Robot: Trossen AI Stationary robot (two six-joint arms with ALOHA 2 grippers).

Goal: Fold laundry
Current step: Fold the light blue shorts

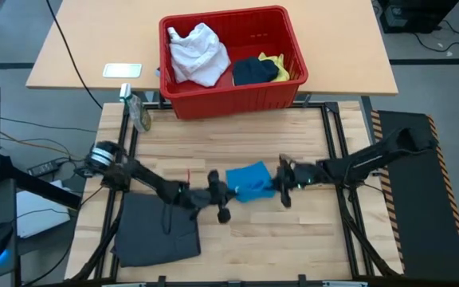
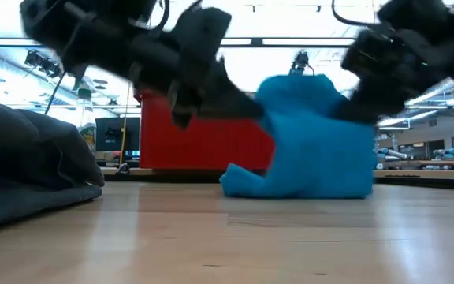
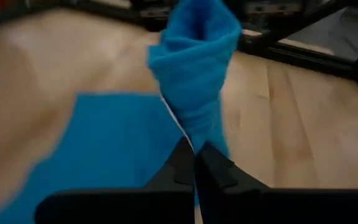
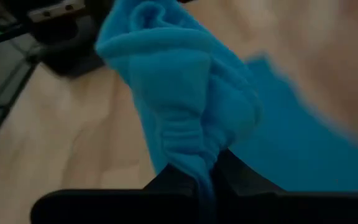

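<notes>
The blue garment (image 2: 310,138) is bunching up between my grippers. So I should put it down and pull it toward the dark grey garment (image 1: 156,235) before my right gripper takes it.
The bright blue garment (image 1: 249,182) sits mid-table, bunched up between my two grippers, with its lower part on the wood (image 2: 290,188). My left gripper (image 1: 228,191) is shut on its left side and my right gripper (image 1: 281,186) is shut on its right side. A folded dark grey garment (image 1: 156,229) lies flat at the near left. The white (image 1: 198,52), dark navy (image 1: 253,72) and yellow (image 1: 284,68) garments lie in the red basket (image 1: 213,104). My left gripper pinches a gathered fold of the blue garment's left side (image 3: 191,127) between its two fingers, coming slanting down from the table's left. The cloth rises bunched, while the lower part lies on the table. My right gripper pinches a bunched fold at the garment's right side (image 4: 188,146) between its two fingers, slanting down from the table's right. That side is raised off the wood, several layers gathered at the fingers.
The red basket stands beyond the table's far edge on a second desk. A small bottle (image 1: 140,113) stands at the far left corner. Bare wood (image 1: 293,239) lies near and to the right of the blue garment.
</notes>
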